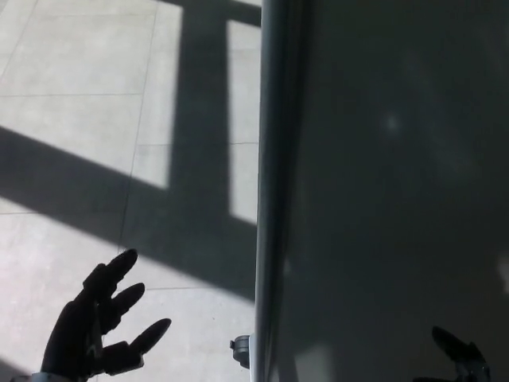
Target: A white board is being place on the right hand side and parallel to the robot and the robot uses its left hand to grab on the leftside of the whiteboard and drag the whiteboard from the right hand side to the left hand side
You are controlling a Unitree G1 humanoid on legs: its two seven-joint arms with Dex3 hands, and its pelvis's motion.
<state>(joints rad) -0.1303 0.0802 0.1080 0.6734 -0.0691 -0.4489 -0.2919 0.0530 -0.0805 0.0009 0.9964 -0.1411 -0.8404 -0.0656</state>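
I expect the whiteboard (390,191) to roll along in one piece when I pull it, because a small black caster (240,350) is at the bottom of the metal edge.
The whiteboard (390,191) fills the right half of the head view, its grey surface in shade and its metal left edge (269,191) running top to bottom. My left hand (95,326) is at the lower left over the floor, open with its fingers spread, well left of the board's edge and not touching it. My right hand (457,354) shows only as dark fingertips at the bottom right in front of the board; whether it is open or shut is unclear.
A small black caster (240,350) sits at the foot of the board's left edge. Pale floor tiles (71,95) with broad dark shadow bands lie to the left of the board.
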